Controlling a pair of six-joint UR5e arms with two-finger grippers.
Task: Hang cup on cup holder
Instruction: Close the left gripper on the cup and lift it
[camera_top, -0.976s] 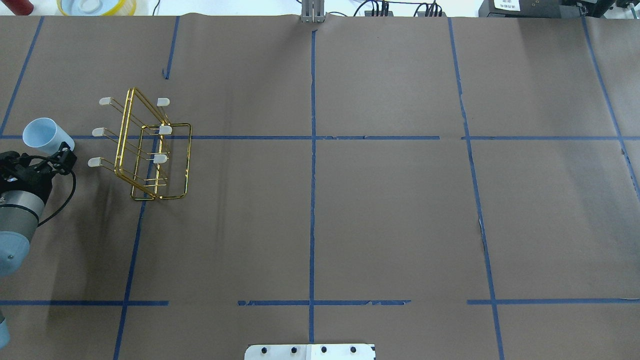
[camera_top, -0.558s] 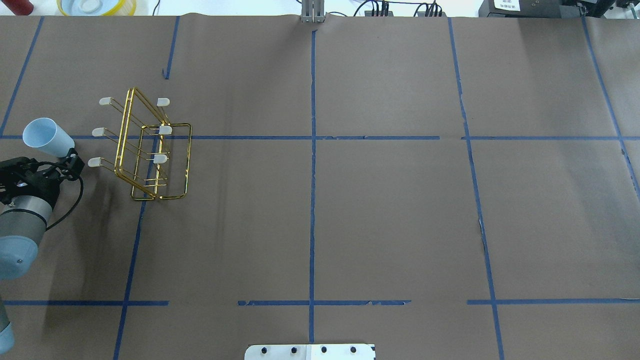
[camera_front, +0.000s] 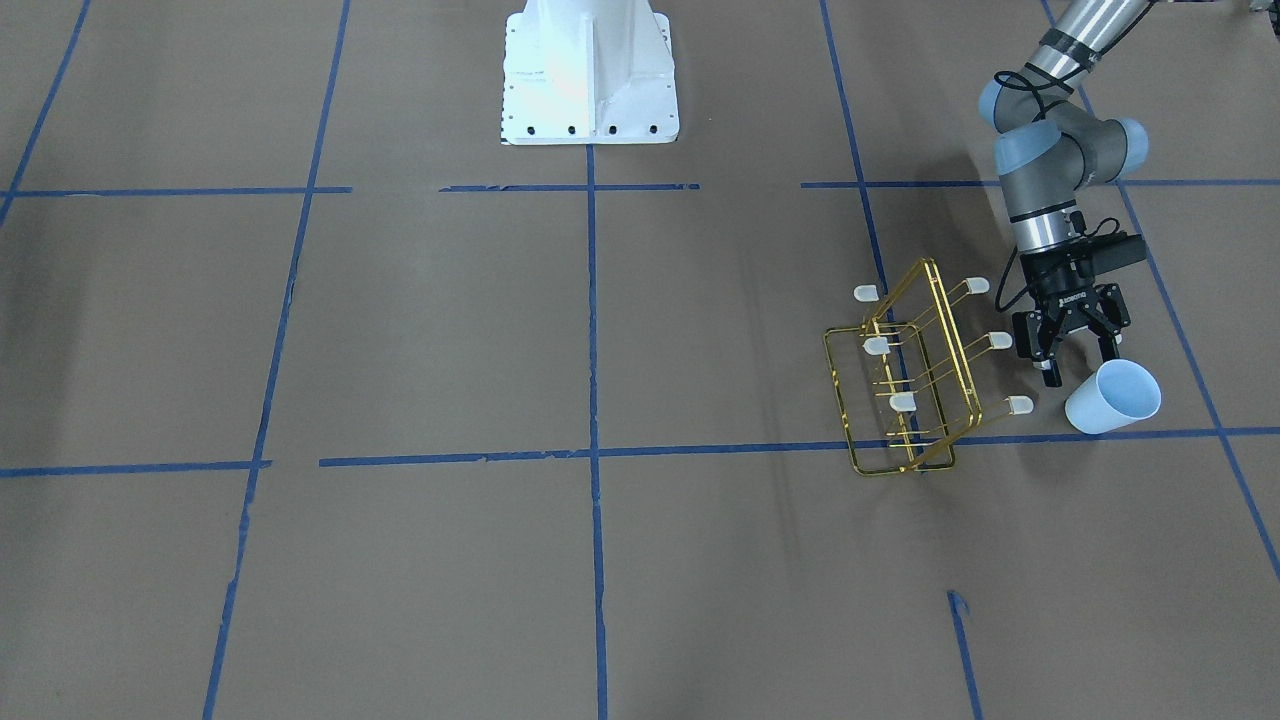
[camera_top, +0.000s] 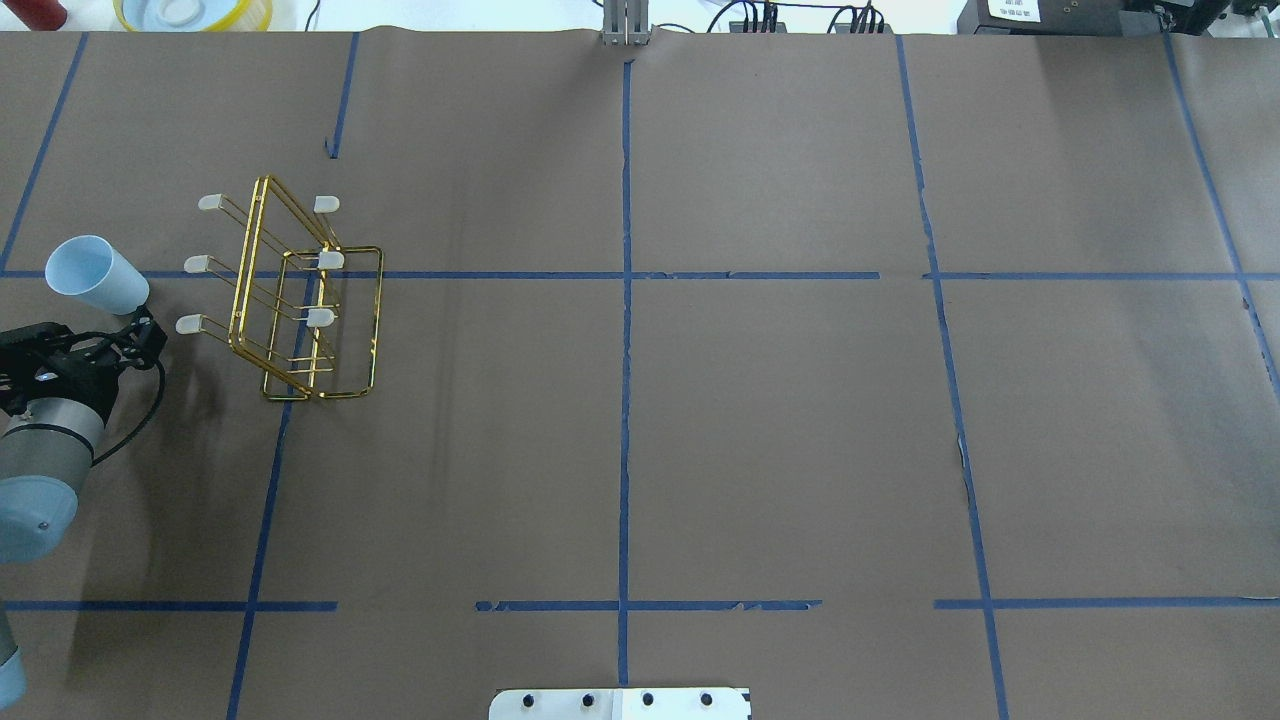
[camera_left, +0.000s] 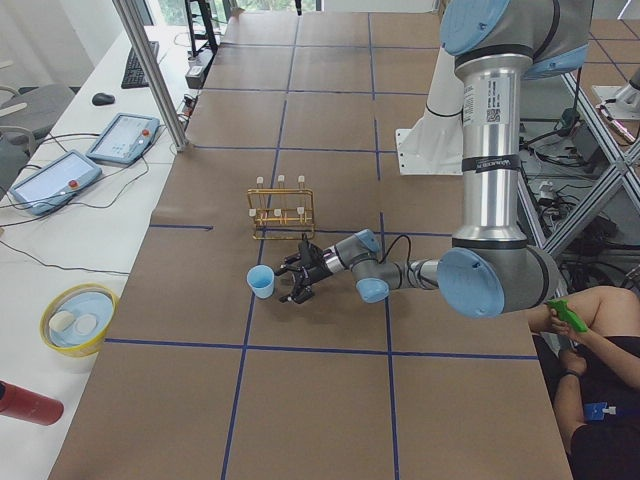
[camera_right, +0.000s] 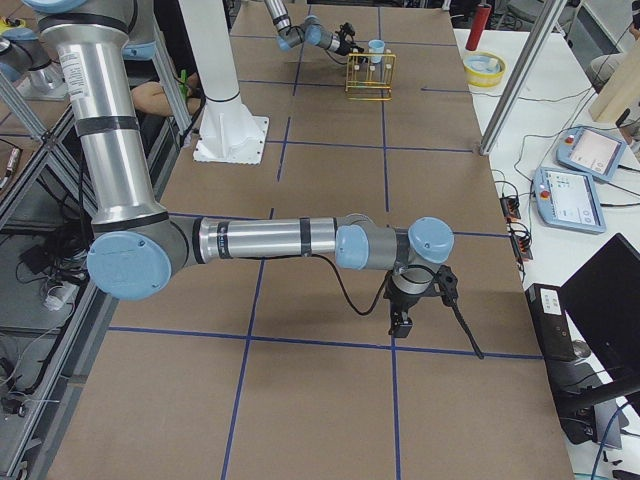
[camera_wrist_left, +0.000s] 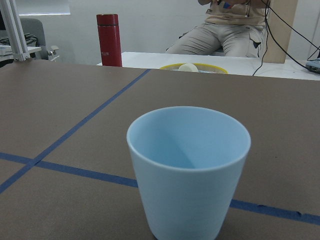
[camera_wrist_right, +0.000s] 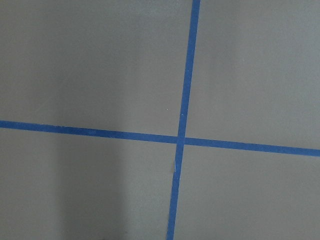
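The pale blue cup (camera_front: 1113, 397) should hang at a tilt with its opening down when I lower it over a peg, because the cup holder's capped pegs (camera_front: 976, 287) slant outward.
The cup (camera_front: 1112, 397) is a pale blue tumbler. It stands upright, mouth up, on the brown table at the robot's far left, and it also shows in the overhead view (camera_top: 95, 272) and fills the left wrist view (camera_wrist_left: 189, 165). My left gripper (camera_front: 1078, 365) is open and empty, low over the table just behind the cup, apart from it. The gold wire cup holder (camera_front: 905, 380) stands beside them with all its capped prongs bare (camera_top: 300, 300). My right gripper (camera_right: 398, 322) hangs over the table at the other end; I cannot tell if it is open or shut.
A yellow bowl (camera_left: 75, 318) and a red bottle (camera_wrist_left: 109, 40) sit on the white bench past the table's far edge. A seated person (camera_wrist_left: 225, 25) is beyond it. The white robot base (camera_front: 588, 70) stands at mid table.
My left gripper has come down a little beside the cup. The cup and the cup holder have not moved.
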